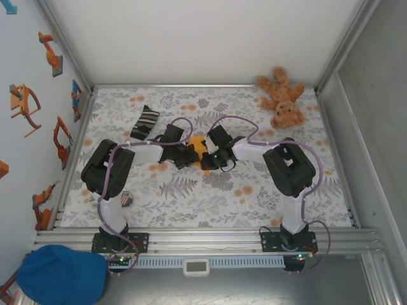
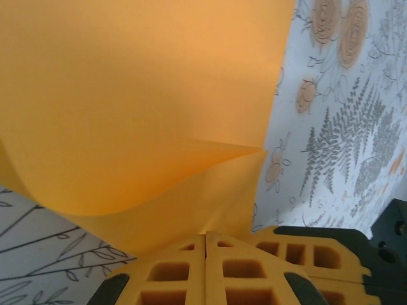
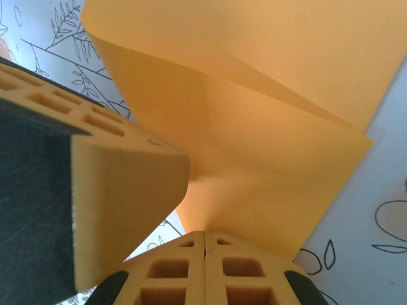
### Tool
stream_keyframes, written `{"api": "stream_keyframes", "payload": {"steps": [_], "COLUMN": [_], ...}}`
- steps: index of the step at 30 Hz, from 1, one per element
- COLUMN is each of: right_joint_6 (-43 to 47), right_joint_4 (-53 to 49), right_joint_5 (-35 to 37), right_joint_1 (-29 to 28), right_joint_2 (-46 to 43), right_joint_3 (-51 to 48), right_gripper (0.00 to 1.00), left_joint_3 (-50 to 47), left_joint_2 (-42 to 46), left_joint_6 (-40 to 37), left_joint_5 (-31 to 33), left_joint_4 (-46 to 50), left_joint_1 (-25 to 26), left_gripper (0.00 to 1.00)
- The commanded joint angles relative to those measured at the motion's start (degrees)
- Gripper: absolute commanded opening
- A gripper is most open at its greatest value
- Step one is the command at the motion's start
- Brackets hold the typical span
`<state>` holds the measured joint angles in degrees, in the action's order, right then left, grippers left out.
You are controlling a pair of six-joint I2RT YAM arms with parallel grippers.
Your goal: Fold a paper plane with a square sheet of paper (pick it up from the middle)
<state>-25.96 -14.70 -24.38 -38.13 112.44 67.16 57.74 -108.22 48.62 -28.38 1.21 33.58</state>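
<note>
My left gripper should back away from my right gripper, which it crowds on the sheet's flap, and press flat that bulging edge at the fold's other end.
The square sheet of paper is orange-yellow and folded over on itself, and it is held just above the floral cloth at the table's middle. My left gripper comes in from the left and is shut on the paper's lower edge, jaws pressed together. My right gripper comes in from the right and is shut on the same sheet, its fingertips meeting at the fold. The two grippers stand almost touching: a left finger looms in the right wrist view.
A brown teddy bear lies at the back right. A striped black-and-white sock lies at the back left, close to the left arm. A small object sits by the left base, and a blue cap lies off the table's front left.
</note>
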Motion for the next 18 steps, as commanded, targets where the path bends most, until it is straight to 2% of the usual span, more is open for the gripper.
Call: {"api": "stream_keyframes", "payload": {"steps": [1, 5, 9, 18], "right_joint_6": [-0.51, -0.74, -0.45, 0.12], "right_joint_4": [-5.15, -5.85, -7.61, -9.45], "right_joint_5": [4.26, 4.76, 5.89, 7.86], "right_joint_1": [-0.02, 0.01, -0.01, -0.01], "right_joint_2": [2.96, 3.13, 3.55, 3.88], "right_joint_3": [-0.45, -0.45, -0.67, -1.99], "right_gripper": [0.0, 0.0, 0.0, 0.0], "left_joint_3": [-0.96, -0.83, 0.27, 3.47], "left_joint_2": [-1.81, -3.13, -3.08, -4.44], "left_joint_6": [-0.81, -1.79, -5.29, -11.27], "left_joint_5": [0.67, 2.22, 6.79, 9.68], "left_joint_4": [-0.26, 0.05, 3.8, 8.01], "left_joint_1": [0.34, 0.3, -0.37, -8.28], "left_gripper": [0.0, 0.0, 0.0, 0.0]}}
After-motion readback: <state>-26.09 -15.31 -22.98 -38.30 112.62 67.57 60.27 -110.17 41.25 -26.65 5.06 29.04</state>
